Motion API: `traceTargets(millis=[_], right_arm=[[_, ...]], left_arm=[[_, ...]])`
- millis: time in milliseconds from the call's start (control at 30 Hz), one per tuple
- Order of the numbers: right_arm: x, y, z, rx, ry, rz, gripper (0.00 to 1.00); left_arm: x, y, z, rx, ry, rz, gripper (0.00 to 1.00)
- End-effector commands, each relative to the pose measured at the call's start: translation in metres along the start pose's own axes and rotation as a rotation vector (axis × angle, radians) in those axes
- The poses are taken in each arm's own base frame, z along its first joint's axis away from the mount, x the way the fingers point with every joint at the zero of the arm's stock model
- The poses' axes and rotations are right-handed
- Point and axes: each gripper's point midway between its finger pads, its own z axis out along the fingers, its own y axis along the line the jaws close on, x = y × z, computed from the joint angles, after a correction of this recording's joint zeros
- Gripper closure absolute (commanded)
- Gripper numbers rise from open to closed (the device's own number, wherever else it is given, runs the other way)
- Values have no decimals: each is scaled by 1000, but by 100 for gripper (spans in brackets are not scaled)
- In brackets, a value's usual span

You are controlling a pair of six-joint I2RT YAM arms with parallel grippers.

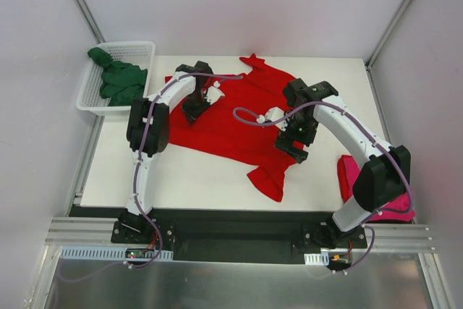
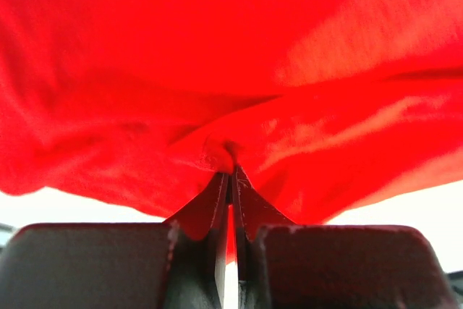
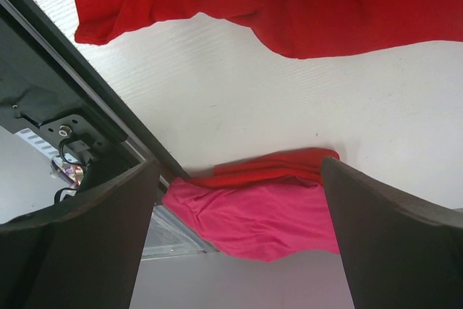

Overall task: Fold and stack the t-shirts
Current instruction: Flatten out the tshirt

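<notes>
The pinched fold of the red t-shirt (image 2: 223, 151) needs my left gripper to keep pulling it toward the black front rail until it lies flat, because the white table there (image 1: 166, 180) is open.
A bright red t-shirt (image 1: 246, 117) lies spread across the middle of the white table. My left gripper (image 1: 194, 113) sits on its left part. In the left wrist view that gripper (image 2: 230, 173) is shut on a pinched fold of the red t-shirt (image 2: 217, 70). My right gripper (image 1: 293, 147) hovers over the shirt's near right edge, open and holding nothing (image 3: 239, 229). Between its fingers a magenta-pink t-shirt (image 3: 260, 215) shows, crumpled at the table's near right corner (image 1: 352, 176), with a strip of red cloth (image 3: 278, 166) along its far edge. A dark green t-shirt (image 1: 121, 81) is bunched in the basket.
A white mesh basket (image 1: 141, 50) stands at the table's far left corner. The table's black front rail (image 3: 108, 117) runs close to the right gripper. Pale walls enclose the table on three sides.
</notes>
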Motion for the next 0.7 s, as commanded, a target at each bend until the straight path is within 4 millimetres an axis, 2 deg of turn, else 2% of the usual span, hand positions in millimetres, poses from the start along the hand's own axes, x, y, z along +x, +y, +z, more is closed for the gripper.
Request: traceTargets(millis=[0,33,67,133,167,233,267,333,467,500,533,567,667], right_arm=[[11,6,-2,-10,29,-9,2],[12,6,-1,-10,34,-13,2],[13,5,0,-7,41,-16,2],[14,4,2,-3,48,-21,2],[14,2,2,4,50,-21,2],[15,2,5,0,59,-22,2],[15,1,4,3,60,-22,2],[15,-1,7,4,68,-22,2],[12,-9,8,27,80,-21,2],[11,-11,7,31,80,-25,2],[10,-12,6,36,76,-25,2],[9,-14,5,44,77,-28,2],[8,-15,5,46,75,-30,2]], left_arm=[[9,-11,-67,-74,-65,1,100],[13,-15,-72,-73,-64,2,100],[19,-16,-87,-106,-68,7,100],[36,-26,-93,-98,-36,16,100],[43,-26,-107,-135,-46,26,100],[58,-32,-110,-145,-23,46,100],[66,-35,-120,-154,-27,42,100],[80,-47,-121,-116,2,29,100],[115,-91,-123,35,59,-35,100],[130,-105,-119,75,104,-62,100],[134,-120,-118,118,108,-60,100],[148,-131,-117,135,128,-61,100],[170,-153,-119,155,159,-43,100]])
